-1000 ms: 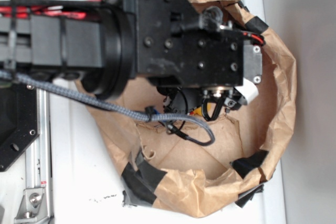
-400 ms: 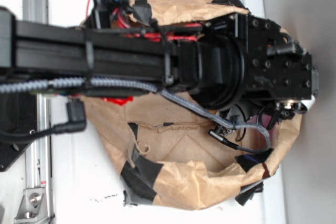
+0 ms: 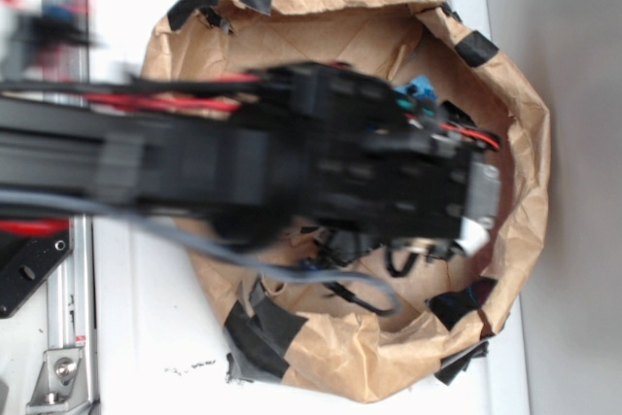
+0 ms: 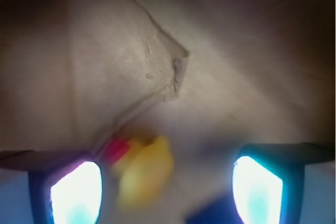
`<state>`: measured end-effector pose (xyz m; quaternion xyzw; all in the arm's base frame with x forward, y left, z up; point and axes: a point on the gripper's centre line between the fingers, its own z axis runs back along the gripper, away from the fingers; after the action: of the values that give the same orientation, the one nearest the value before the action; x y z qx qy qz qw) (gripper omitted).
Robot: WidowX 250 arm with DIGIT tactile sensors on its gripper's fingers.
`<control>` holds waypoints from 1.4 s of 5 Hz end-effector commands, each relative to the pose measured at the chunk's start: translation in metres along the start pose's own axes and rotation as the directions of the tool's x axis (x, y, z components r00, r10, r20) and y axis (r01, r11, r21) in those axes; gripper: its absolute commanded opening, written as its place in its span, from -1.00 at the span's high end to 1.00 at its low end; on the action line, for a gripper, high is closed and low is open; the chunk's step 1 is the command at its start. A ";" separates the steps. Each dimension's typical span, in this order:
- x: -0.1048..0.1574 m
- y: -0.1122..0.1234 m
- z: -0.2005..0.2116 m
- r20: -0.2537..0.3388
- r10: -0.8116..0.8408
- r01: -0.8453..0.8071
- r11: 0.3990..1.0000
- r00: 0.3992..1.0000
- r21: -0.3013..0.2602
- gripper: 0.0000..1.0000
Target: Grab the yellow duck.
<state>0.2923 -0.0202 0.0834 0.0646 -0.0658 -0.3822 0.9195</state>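
Observation:
My gripper is open with the yellow duck off-centre, close to one fingertip. It should move back and line up its middle with the duck's body [image 4: 147, 174] from above before it closes.
The yellow duck [image 4: 144, 174] lies blurred on the brown paper floor, its red beak [image 4: 118, 150] toward the left. My gripper [image 4: 167, 192] is open, and its two glowing fingertips [image 4: 76, 192] stand wide apart. The duck sits between them, closer to the left one, and touches neither. In the exterior view the blurred black arm [image 3: 389, 172] reaches over the paper bag [image 3: 505, 123] and hides the duck and the fingers.
The bag has crumpled walls patched with black tape [image 3: 262, 328]. A dark blue corner [image 4: 210, 213] shows near the right fingertip. A raised paper crease [image 4: 176, 69] runs across the floor ahead. A metal rail [image 3: 73, 318] lies to the left on the white tabletop.
The arm swung out to the bag's right rim, then came back left and lower into the bag. It is now motion-blurred.

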 end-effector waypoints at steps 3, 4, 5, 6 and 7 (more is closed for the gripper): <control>0.020 0.007 -0.041 -0.071 0.001 -0.008 0.996 0.998 -0.091 -1.00; 0.025 -0.012 -0.071 -0.135 -0.070 0.054 0.991 0.988 -0.120 -1.00; 0.028 -0.016 -0.071 -0.145 -0.083 0.067 0.991 0.986 -0.112 1.00; 0.027 -0.013 -0.056 -0.115 -0.087 0.078 0.993 0.989 -0.084 1.00; 0.024 -0.013 -0.043 -0.101 -0.075 0.069 0.996 0.992 -0.060 1.00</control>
<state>0.3050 -0.0316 0.0286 0.0495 0.0259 -0.4060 0.9122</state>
